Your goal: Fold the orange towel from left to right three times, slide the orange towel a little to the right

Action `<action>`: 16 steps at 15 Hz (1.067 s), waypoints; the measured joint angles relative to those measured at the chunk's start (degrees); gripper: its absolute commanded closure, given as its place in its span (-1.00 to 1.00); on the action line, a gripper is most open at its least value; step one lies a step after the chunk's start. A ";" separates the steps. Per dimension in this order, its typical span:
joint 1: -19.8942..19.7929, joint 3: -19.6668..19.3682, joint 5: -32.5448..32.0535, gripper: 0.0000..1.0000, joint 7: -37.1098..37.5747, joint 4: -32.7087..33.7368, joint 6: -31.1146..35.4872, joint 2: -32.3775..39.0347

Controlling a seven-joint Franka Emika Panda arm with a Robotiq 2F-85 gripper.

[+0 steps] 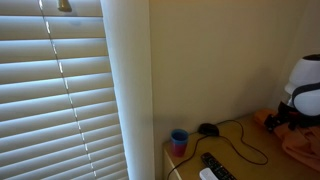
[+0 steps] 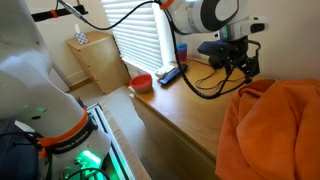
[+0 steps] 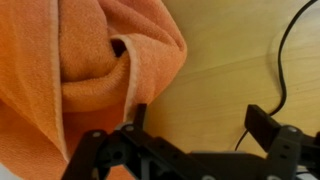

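Note:
My gripper is about to fold the orange towel (image 3: pixel 88 75) over. Loose, rounded folds (image 3: pixel 128 54) already run along the towel's limp corner, so the towel will bunch into soft folds when I fold it.
The orange towel (image 3: pixel 80 70) lies bunched and folded on the wooden table; it fills the left of the wrist view, shows at the lower right in an exterior view (image 2: pixel 275 130), and at the right edge in an exterior view (image 1: pixel 303 145). My gripper (image 3: pixel 200 120) is open and empty, its fingers spread over bare wood just right of the towel's edge. It also shows in both exterior views (image 2: pixel 240 65) (image 1: pixel 280 118), hovering above the table beside the towel.
A black cable (image 3: pixel 285 60) curls across the wooden table (image 3: pixel 220 70). A small blue cup (image 1: pixel 179 141), a black mouse (image 1: pixel 207 129) and a remote (image 1: pixel 217 165) sit near the table's end. Window blinds (image 1: pixel 60 90) hang beside it. A red bowl (image 2: pixel 142 82) lies on the table too.

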 measured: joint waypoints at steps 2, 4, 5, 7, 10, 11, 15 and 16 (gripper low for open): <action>0.04 -0.70 -0.40 -1.00 -1.53 -0.83 2.43 0.53; 0.37 -2.25 -2.20 -1.00 -1.69 -1.02 3.07 0.46; 0.90 -3.48 -3.90 -1.00 -1.20 -1.01 3.12 0.23; 3.44 -7.87 -10.72 -1.00 2.40 -0.64 2.94 -0.03; 5.52 -11.53 -17.25 -1.00 6.55 -0.82 2.78 1.25; 5.75 -11.80 -18.09 -1.00 7.21 -1.02 2.90 2.03; 7.75 -12.83 -21.79 -1.00 10.78 -1.23 2.95 4.74; 7.94 -12.69 -21.79 -1.00 10.79 -1.39 2.95 5.29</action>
